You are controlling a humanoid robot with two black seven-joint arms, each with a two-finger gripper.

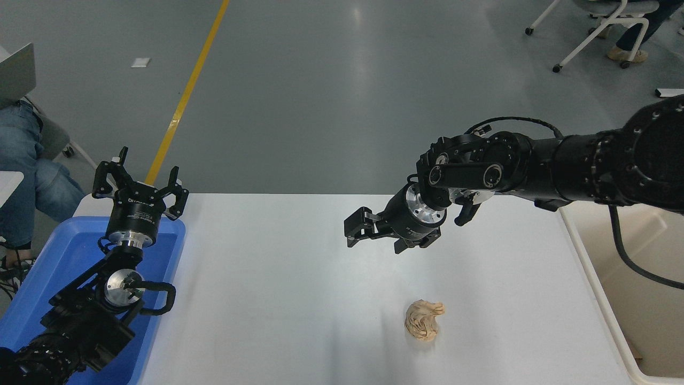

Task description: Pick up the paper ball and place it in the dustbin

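Observation:
Tight creases (pixel 420 326) bunch it all into one small ball, so the paper ball (pixel 424 320) will stay clumped rather than unfurl when I lift it.
The tan, crumpled paper ball (pixel 423 320) lies on the white table (pixel 278 299), near its front and right of centre. My right gripper (pixel 375 239) hangs open above the table, behind and to the left of the ball, well apart from it, with nothing between its fingers. Its arm reaches in from the right edge. The cream-white dustbin (pixel 599 300) stands at the table's right end, partly hidden behind that arm. My left gripper (pixel 140 181) is parked open at the lower left, over the blue tray.
A blue plastic tray (pixel 53 267) sits at the table's left end under the left arm. A person in jeans (pixel 21 160) sits beyond the left edge. Wheeled chairs (pixel 598 27) stand on the grey floor at the top right.

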